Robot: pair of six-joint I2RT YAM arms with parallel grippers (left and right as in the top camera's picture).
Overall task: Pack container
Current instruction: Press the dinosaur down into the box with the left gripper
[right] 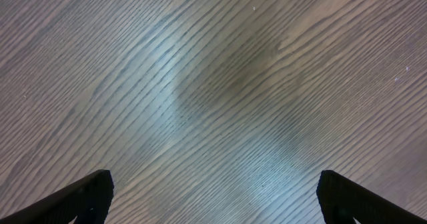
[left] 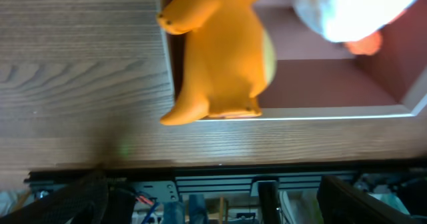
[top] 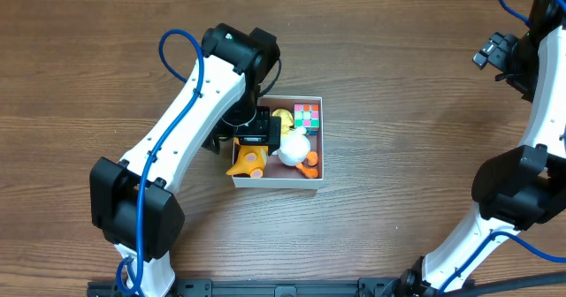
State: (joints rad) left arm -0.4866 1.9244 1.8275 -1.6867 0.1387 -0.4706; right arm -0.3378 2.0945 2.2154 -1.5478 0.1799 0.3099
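The orange toy's tail is sticking out over the container's corner. My left gripper should move down around the toy's lower body and settle the toy inside the container.
The container, a square shallow box with white walls and a pink-brown inside, stands mid-table. In it are an orange toy, a white toy with orange parts, a multicoloured cube and a yellow piece. The orange toy lies at the front left corner, partly over the wall. My left gripper hangs over the container's left side; its fingers are wide apart and empty. My right gripper is open and empty over bare wood at the far right.
The white toy lies right of the orange toy. The table's front edge with a metal frame below it shows in the left wrist view. The left arm reaches in from the front left.
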